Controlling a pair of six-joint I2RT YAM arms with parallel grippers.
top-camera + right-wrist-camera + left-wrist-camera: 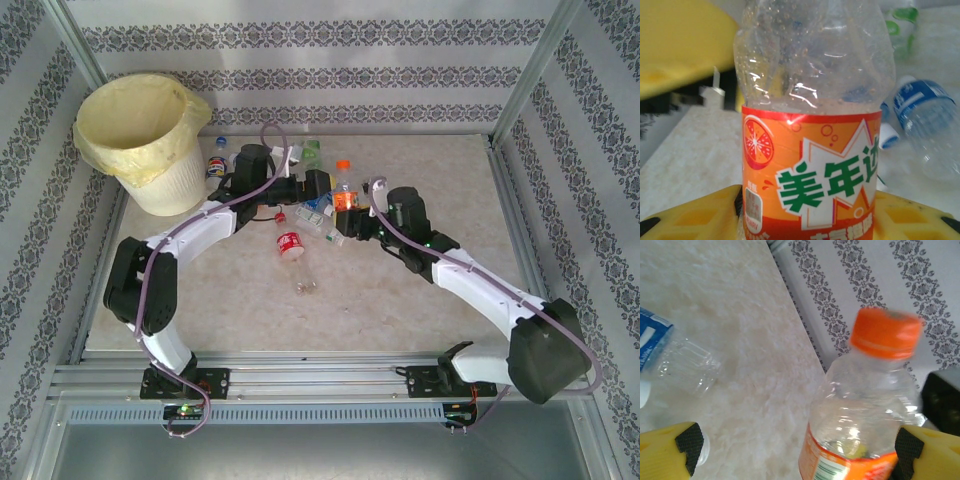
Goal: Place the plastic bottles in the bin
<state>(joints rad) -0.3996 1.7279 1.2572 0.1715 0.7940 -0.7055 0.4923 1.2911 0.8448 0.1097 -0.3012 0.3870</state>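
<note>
I should grip the orange-labelled bottle (344, 181) above its label with my left gripper and carry it over, because the bin (142, 118) is too far away for my right gripper.
An orange-labelled plastic bottle (344, 195) with an orange cap is held upright above mid-table. My right gripper (807, 212) is shut on its label (810, 175), a yellow finger (700, 217) pressing each side. My left gripper (797, 447) is open wide around the same bottle (865, 405), which sits close to its right pad (907, 447). In the top view the left gripper (322, 190) and right gripper (349, 224) meet at this bottle. The bin (150, 140), white with a pale yellow bag, stands at the back left. A red-labelled bottle (291, 250) lies in front of both grippers.
Blue-labelled bottles lie around the grippers (315, 215) (670, 360) (927, 125), and another stands by the bin (217, 160). A green-labelled bottle (312, 152) is at the back. Patterned walls and metal posts (525, 80) enclose the table.
</note>
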